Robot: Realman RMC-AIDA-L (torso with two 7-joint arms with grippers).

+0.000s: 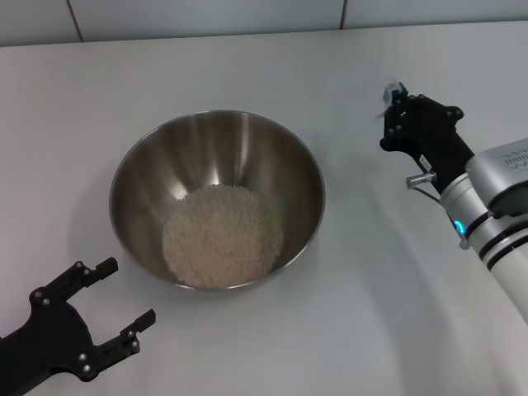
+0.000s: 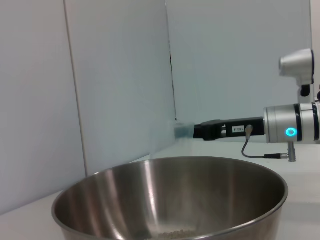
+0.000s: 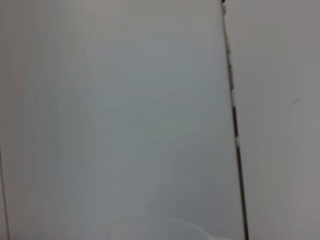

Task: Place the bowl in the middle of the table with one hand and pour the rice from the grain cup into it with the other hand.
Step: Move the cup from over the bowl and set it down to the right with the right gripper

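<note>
The rice is in the bowl [image 1: 223, 235] and the table [image 1: 350, 142] beside it is clear, so my right gripper should keep lowering the grain cup until it stands there, then let go.
The steel bowl [image 1: 140, 177] stands in the middle of the white table [image 1: 363, 330], and a mound of rice [image 1: 223, 235] covers its bottom. In the left wrist view the bowl [image 2: 200, 192] fills the foreground. My left gripper [image 1: 130, 291] is open just in front of the bowl's near left side, touching nothing. My right gripper [image 1: 394, 103] hovers to the right of the bowl, apart from it. It is shut on the small translucent grain cup [image 1: 393, 89]. The cup [image 2: 183, 130] sticks out sideways from the right gripper [image 2: 197, 131].
A white panelled wall [image 1: 206, 16] runs along the table's far edge. The right wrist view shows only that wall and a dark seam [image 3: 234, 125]. Bare tabletop surrounds the bowl on all sides.
</note>
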